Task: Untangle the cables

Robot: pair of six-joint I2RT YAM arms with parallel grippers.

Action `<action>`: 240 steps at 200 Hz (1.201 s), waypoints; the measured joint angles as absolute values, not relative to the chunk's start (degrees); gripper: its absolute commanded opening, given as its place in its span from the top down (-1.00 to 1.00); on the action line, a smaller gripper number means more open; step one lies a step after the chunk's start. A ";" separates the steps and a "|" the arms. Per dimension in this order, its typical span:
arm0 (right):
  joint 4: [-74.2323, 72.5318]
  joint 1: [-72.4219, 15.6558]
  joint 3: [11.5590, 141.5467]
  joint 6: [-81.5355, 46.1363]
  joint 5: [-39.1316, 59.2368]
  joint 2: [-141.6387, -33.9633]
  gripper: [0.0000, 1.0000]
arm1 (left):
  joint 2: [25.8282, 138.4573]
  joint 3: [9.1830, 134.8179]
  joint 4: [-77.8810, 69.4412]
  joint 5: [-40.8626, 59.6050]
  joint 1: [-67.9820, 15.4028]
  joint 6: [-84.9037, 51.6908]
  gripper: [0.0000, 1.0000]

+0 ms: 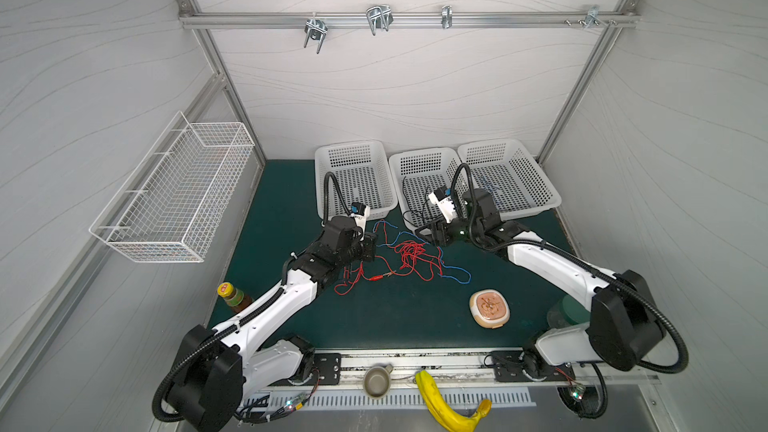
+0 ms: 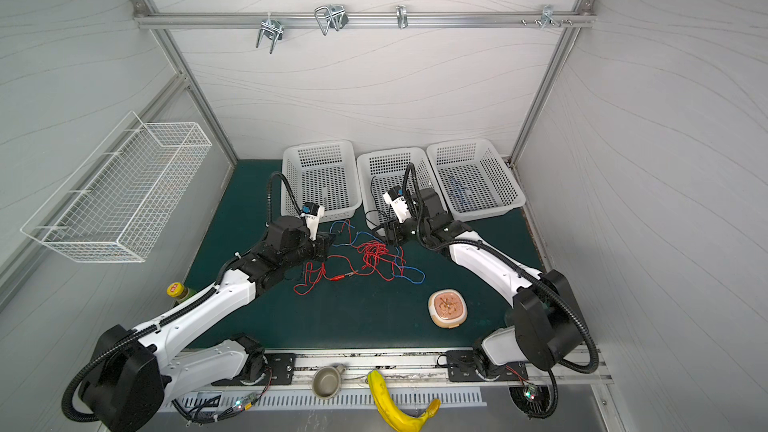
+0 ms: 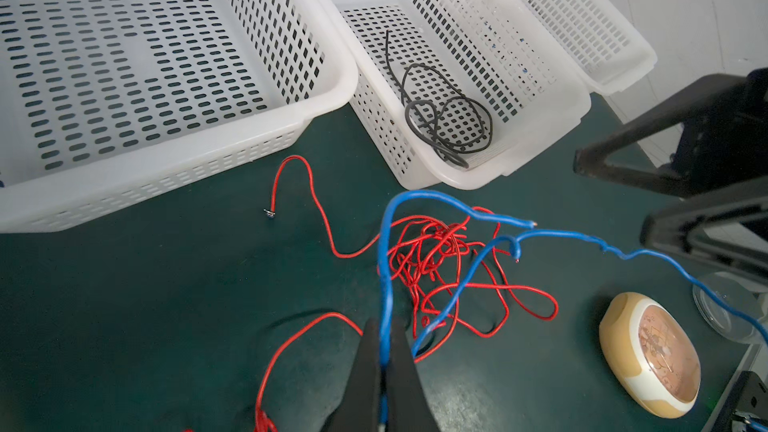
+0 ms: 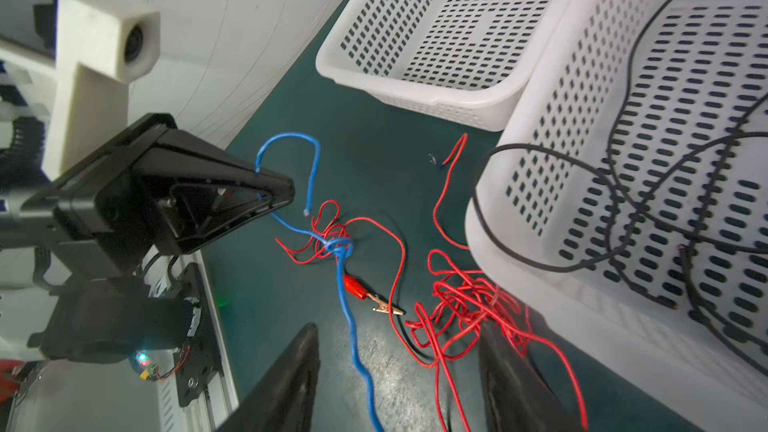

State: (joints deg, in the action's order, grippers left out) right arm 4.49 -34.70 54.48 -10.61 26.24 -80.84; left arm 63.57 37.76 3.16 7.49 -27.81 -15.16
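I hold the blue cable [image 3: 385, 272] in my left gripper far from the basket of blue strands, so next my right gripper takes it and brings it there.
A red cable tangle [image 1: 411, 257] lies mid-mat, and a blue cable [image 1: 457, 274] hangs above it. My left gripper [image 3: 384, 342] is shut on one blue cable [image 3: 384, 268], which rises from the jaws and loops over the red tangle [image 3: 432, 255]. In the right wrist view that blue cable [image 4: 347, 297] is knotted on itself above red strands beside a red clip [image 4: 361, 290]. My right gripper [image 4: 399, 351] stands open low over the mat, with blue and red strands lying loose between its fingers. A black cable [image 3: 449, 118] sits coiled in the middle basket [image 1: 419, 155].
Three white perforated baskets [image 1: 353, 147] line the back of the mat. A round beige case [image 1: 489, 308] lies front right, and a bottle [image 1: 232, 297] stands at the left edge. A cup [image 1: 377, 382] and a banana [image 1: 440, 405] rest on the front rail. A wire basket [image 1: 174, 197] hangs on the left wall.
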 measured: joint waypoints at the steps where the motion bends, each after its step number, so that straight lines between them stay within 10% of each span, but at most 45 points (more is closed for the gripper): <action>1: 4.47 -34.76 54.46 -10.66 26.26 -80.86 -0.14 | 63.57 37.74 3.16 7.49 -27.81 -15.16 1.00; 46: 3.38 -37.82 53.93 -11.03 27.07 -82.98 0.13 | 63.55 37.74 3.18 7.11 -27.81 -15.18 1.00; 92: 2.61 -39.46 53.95 -11.35 27.16 -85.17 1.00 | 63.13 37.76 3.18 6.31 -27.81 -15.22 1.00; 131: 1.69 -39.68 53.95 -11.18 26.70 -85.25 1.00 | 63.05 37.74 3.60 5.72 -27.81 -15.22 1.00; 196: 1.52 -39.68 53.95 -11.14 23.59 -85.25 1.00 | 63.09 37.74 3.44 4.49 -27.83 -15.68 -0.17; 240: 1.96 -39.68 53.95 -10.96 19.22 -85.23 1.00 | 63.09 37.74 2.98 3.36 -27.83 -15.51 -0.31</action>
